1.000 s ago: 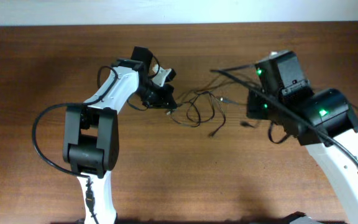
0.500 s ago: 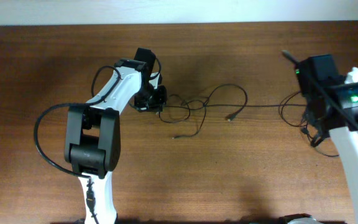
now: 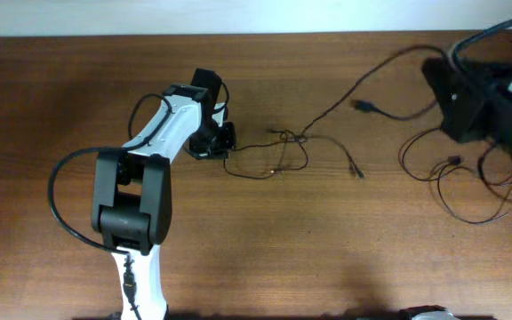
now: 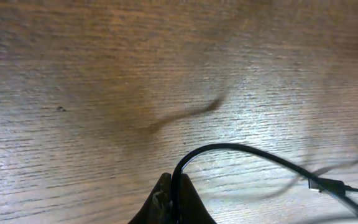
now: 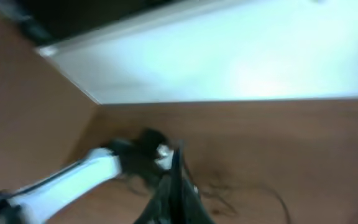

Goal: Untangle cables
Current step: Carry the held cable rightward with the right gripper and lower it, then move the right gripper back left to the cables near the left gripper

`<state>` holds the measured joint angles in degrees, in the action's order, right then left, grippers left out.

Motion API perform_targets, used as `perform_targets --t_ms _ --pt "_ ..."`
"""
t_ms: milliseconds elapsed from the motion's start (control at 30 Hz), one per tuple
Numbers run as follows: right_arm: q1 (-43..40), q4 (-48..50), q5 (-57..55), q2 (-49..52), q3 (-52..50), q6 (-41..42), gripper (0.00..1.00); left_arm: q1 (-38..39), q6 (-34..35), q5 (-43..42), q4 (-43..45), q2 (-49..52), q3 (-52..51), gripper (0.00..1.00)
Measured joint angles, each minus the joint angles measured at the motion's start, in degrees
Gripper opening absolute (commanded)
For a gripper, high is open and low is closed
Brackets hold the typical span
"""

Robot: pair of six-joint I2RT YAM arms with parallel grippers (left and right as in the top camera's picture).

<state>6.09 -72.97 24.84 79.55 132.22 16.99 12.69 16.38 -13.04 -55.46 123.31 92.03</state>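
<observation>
My right gripper's cable runs taut into the knot (image 3: 295, 138), so I should open my left gripper, and my right gripper should take the cable (image 3: 315, 123) beside the knot.
Thin black cables (image 3: 283, 147) lie knotted at the table's middle, with a plug end (image 3: 357, 169) lying to the right. My left gripper (image 3: 223, 142) is shut on one cable (image 4: 241, 152) at the tangle's left end, low over the wood. My right gripper (image 3: 456, 67) is raised at the far right and shut on another black cable (image 5: 178, 171) that runs back from it to the knot. A connector (image 3: 364, 107) hangs on that strand. More cable loops (image 3: 469, 182) lie under the right arm.
The table is brown wood (image 3: 265, 249), with a white wall along its far edge (image 3: 238, 16). The right wrist view is blurred and looks across the table at the left arm (image 5: 73, 177).
My right gripper has swung far right and upward, pulling its cable out of the tangle. The knot has shrunk and stretched rightward. My left gripper has shifted slightly left and keeps its grip.
</observation>
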Motion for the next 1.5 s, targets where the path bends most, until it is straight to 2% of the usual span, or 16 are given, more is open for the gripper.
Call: perform_targets --t_ms 33,67,100,133,167,300,333,433,500,633,900,1000,1033,1200,1333,1500 --pt "0.0 3.0 3.3 -0.1 0.1 -0.5 0.04 0.0 0.2 0.0 0.0 0.0 0.0 0.23" --pt "0.0 4.3 5.5 -0.2 0.2 -0.7 0.04 0.0 0.3 0.0 0.0 0.0 0.0 0.38" --pt "0.0 4.3 6.4 -0.2 0.2 -0.7 0.04 0.0 0.7 0.0 0.0 0.0 0.0 0.46" --pt "0.0 4.0 7.5 -0.2 0.3 -0.7 0.04 0.0 0.3 0.1 0.0 0.0 0.0 0.65" --pt "0.0 2.1 8.4 -0.2 0.3 -0.7 0.04 0.0 0.7 0.1 -0.1 0.0 0.0 0.73" --pt "0.0 -5.1 9.4 0.9 0.7 -0.7 0.04 0.0 0.8 0.3 0.0 0.0 0.0 0.82" --pt "0.0 -8.0 9.6 1.7 0.7 -0.7 0.04 0.0 0.8 0.3 0.0 0.0 0.0 0.88" --pt "0.0 -15.1 9.8 4.9 0.8 -1.3 0.04 0.0 0.7 0.3 0.1 0.0 0.0 0.96" --pt "0.0 -22.6 8.9 8.5 0.7 -2.6 0.04 0.0 1.0 0.2 0.3 0.0 0.0 0.97" --pt "0.0 -24.0 6.2 11.3 -4.7 -3.7 0.04 0.0 1.0 0.2 0.3 0.0 0.0 0.98" --pt "0.0 -21.7 -4.3 12.3 -34.4 -3.7 0.05 0.0 1.0 0.2 0.3 0.0 0.0 1.00" --pt "0.0 -14.2 -6.2 12.4 -45.3 -3.7 0.17 0.0 1.0 0.2 0.2 0.0 0.0 1.00" --pt "0.0 -10.8 -6.6 12.6 -49.2 -3.8 0.31 0.0 1.0 0.2 0.3 0.0 0.0 0.99" --pt "0.0 -1.5 -7.9 12.5 -58.3 -3.9 0.38 0.0 1.0 0.2 0.4 0.0 0.0 0.99" --pt "0.0 -1.0 -12.6 12.5 -59.1 -2.2 0.69 0.1 1.0 0.2 0.4 0.0 0.0 0.99" --pt "0.0 7.1 -13.8 12.5 -59.2 -0.3 0.75 1.0 1.0 0.3 0.6 0.0 0.0 0.99"
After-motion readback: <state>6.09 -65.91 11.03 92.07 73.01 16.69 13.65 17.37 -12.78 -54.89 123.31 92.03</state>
